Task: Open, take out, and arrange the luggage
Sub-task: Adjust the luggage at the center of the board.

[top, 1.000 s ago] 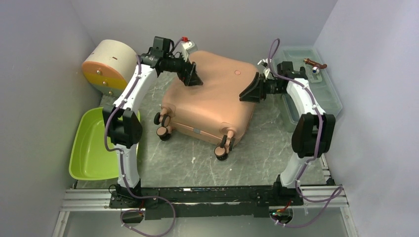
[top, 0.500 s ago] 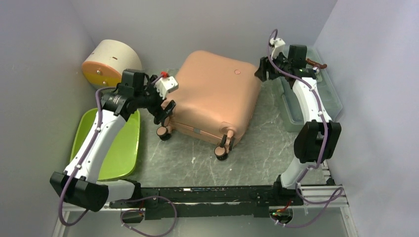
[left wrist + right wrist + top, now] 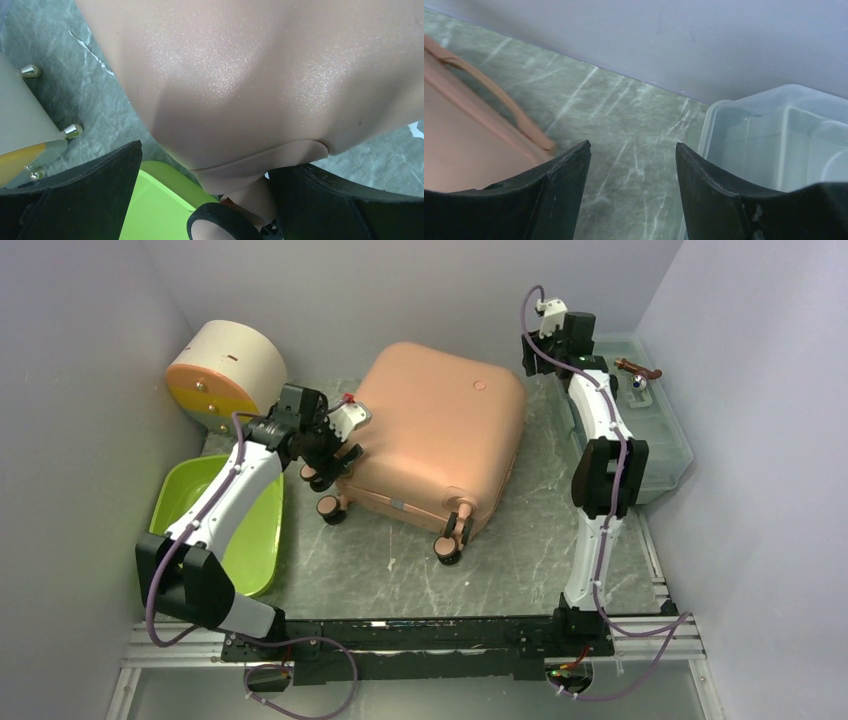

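Note:
The luggage's far corner [image 3: 512, 383] has my right gripper behind it, so I'll back off and come round to the seam [image 3: 513, 462] facing the plastic box before unzipping the luggage.
The luggage [image 3: 440, 430], a salmon-pink hard-shell suitcase, lies flat and shut in the middle of the table, with its dark wheels [image 3: 448, 548] toward the near side. My left gripper [image 3: 325, 455] is open at its near-left corner. In the left wrist view the pink shell [image 3: 240, 75] fills the top, and one wheel [image 3: 220, 225] sits low between the wide-spread fingers [image 3: 75, 200]. My right gripper [image 3: 530, 355] hovers open by the far-right corner. Bare table shows between its fingers [image 3: 554, 190], and the suitcase's edge and handle [image 3: 489, 95] lie to their left.
A cream half-round box [image 3: 225, 370] with an orange front stands at the back left. A lime-green tub [image 3: 215, 530] lies beside the left arm. A translucent plastic box [image 3: 635, 410] with small items sits against the right wall. Walls close in on three sides.
The left arm came off the suitcase's top and swung down to its near-left corner by the wheels. The right arm pulled back from the right edge to the far-right corner, and its jaws widened.

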`<state>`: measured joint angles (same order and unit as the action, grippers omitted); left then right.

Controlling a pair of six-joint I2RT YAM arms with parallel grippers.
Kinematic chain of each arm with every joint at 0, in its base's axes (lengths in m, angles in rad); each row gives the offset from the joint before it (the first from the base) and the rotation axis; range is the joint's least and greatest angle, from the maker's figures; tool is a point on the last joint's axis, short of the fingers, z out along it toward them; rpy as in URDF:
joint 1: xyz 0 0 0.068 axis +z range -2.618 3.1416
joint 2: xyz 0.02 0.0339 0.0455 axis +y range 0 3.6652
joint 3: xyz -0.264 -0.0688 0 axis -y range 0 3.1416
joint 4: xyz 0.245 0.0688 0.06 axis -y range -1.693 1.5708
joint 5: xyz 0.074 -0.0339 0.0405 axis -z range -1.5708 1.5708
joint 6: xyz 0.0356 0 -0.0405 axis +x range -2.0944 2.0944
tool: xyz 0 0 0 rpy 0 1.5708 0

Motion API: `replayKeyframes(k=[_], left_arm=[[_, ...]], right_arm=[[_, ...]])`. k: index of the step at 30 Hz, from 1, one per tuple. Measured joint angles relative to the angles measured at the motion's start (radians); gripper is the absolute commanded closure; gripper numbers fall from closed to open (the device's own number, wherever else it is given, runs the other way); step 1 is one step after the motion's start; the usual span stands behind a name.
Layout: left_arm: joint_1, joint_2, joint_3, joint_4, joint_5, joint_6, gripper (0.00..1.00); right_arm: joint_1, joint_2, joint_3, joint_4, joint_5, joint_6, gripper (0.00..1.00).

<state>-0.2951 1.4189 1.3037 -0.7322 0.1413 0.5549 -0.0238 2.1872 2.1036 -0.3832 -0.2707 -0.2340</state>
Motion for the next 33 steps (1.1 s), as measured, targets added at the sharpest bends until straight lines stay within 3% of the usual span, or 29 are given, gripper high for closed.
replayKeyframes(k=[9,14,18,21,28,33], left_arm=[[-0.001,0.051,0.053,-0.061,-0.009,0.003,0.01],[-0.002,0.054,0.053,-0.066,-0.022,0.003,0.11],[0.002,0.080,0.055,-0.081,-0.087,0.010,0.20],[0.022,0.122,0.080,-0.100,-0.148,0.027,0.20],[0.085,0.251,0.230,-0.103,-0.245,0.077,0.13],[0.109,0.340,0.364,-0.108,-0.256,0.080,0.01]], right_arm=[[0.080,0.120,0.038,0.114,0.161,-0.137,0.37],[0.096,0.100,-0.055,0.206,0.170,-0.182,0.45],[0.075,-0.011,-0.284,0.291,0.148,-0.200,0.49],[0.055,-0.126,-0.433,0.295,0.103,-0.211,0.50],[0.087,-0.417,-0.669,0.296,0.015,-0.252,0.52],[0.115,-0.538,-0.777,0.343,0.016,-0.255,0.49]])
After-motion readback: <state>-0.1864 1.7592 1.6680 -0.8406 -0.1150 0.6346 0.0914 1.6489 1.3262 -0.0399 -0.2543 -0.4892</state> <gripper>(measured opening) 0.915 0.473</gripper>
